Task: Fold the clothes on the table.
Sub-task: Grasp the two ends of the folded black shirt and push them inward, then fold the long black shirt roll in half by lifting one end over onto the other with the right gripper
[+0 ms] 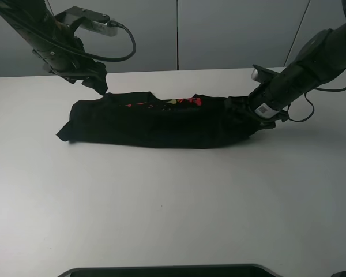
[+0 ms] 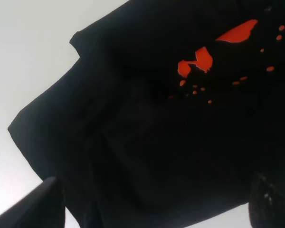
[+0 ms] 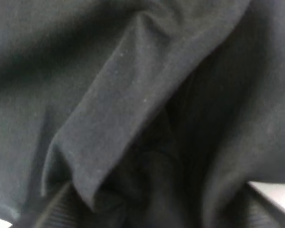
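The black T-shirt [image 1: 155, 126] shows red and yellow print [image 1: 184, 101] only along its far edge, so it will hide the print inside when the robot folds it over.
The black T-shirt [image 1: 161, 124] lies folded into a long strip across the middle of the white table [image 1: 173, 208], with red and yellow print [image 1: 187, 102] showing along its far edge. My left gripper [image 1: 99, 84] hangs open and empty just above the shirt's left end. In the left wrist view the shirt [image 2: 147, 142] lies below the spread fingers [image 2: 47, 204]. My right gripper [image 1: 256, 114] is low at the shirt's right end, pushed into the cloth. In the right wrist view, bunched black folds [image 3: 123, 95] fill the picture. Its fingers [image 3: 57, 211] look spread, with cloth between them.
A dark object's edge [image 1: 167, 270] runs along the table's front edge. A grey panelled wall [image 1: 230, 34] stands behind the table. The left arm's cable [image 1: 124, 46] loops above the shirt's left end.
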Robot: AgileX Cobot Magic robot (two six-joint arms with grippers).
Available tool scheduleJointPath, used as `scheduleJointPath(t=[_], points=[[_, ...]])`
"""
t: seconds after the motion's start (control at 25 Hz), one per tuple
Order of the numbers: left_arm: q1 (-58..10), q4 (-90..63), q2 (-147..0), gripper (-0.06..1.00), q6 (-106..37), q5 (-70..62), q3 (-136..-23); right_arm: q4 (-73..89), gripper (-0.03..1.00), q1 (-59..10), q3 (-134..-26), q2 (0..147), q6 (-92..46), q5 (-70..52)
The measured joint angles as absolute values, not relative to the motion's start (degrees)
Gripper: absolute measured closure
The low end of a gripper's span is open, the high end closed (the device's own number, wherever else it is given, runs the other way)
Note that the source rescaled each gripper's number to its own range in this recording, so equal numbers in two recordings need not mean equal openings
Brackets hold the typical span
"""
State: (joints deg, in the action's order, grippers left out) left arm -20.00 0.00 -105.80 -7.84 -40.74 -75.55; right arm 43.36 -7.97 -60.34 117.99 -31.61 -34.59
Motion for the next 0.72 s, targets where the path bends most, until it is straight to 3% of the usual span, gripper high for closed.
scheduleJointPath(t=[0.36,0.6,0.72], points=[[-20.00,0.00,-105.80,-0.06,-7.84,-40.74,-75.55,52.59,0.87,-7.97,-60.67,121.68,-40.31,-39.01],[-20.00,0.00,-105.80,-0.06,-7.84,-40.74,-75.55,51.64,0.88,-7.97,-60.67,121.72,-41.48,-39.33],[-20.00,0.46,-105.80,-0.06,-7.84,-40.74,-75.55,45.61,0.88,-7.97,-60.75,120.64,-35.40,-39.11]])
